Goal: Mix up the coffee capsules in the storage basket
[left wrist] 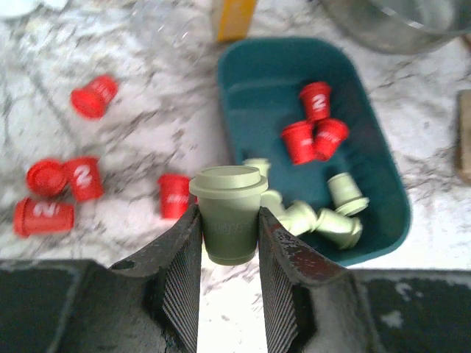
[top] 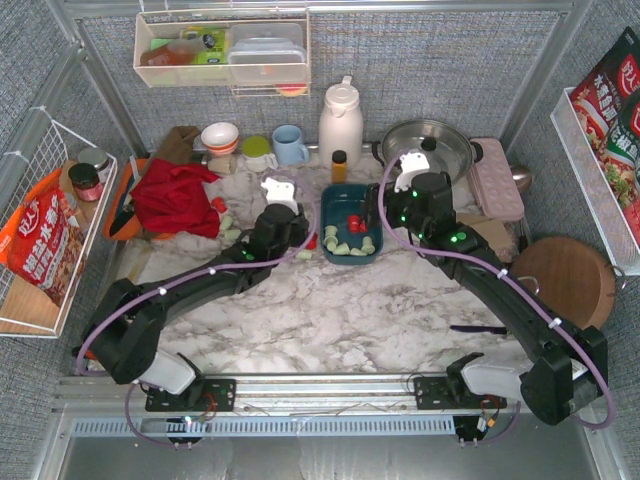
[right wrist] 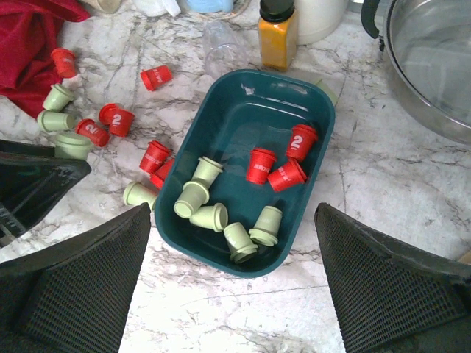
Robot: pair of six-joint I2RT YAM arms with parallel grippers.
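Observation:
My left gripper should keep moving the raised mint green capsule across until it hangs over the open basket's bottom beside the red capsules, then let go.
The dark teal storage basket sits mid-table holding three red capsules and several mint green capsules. My left gripper is shut on a mint green capsule, held upright just left of the basket's near corner. More red capsules and green capsules lie loose on the marble to the basket's left. My right gripper hovers above the basket's right side, jaws wide open and empty.
A red cloth, a light-blue mug, bowls, a white thermos, a small orange jar and a steel pan stand behind. A pink tray and round wooden board lie right; a wire rack left.

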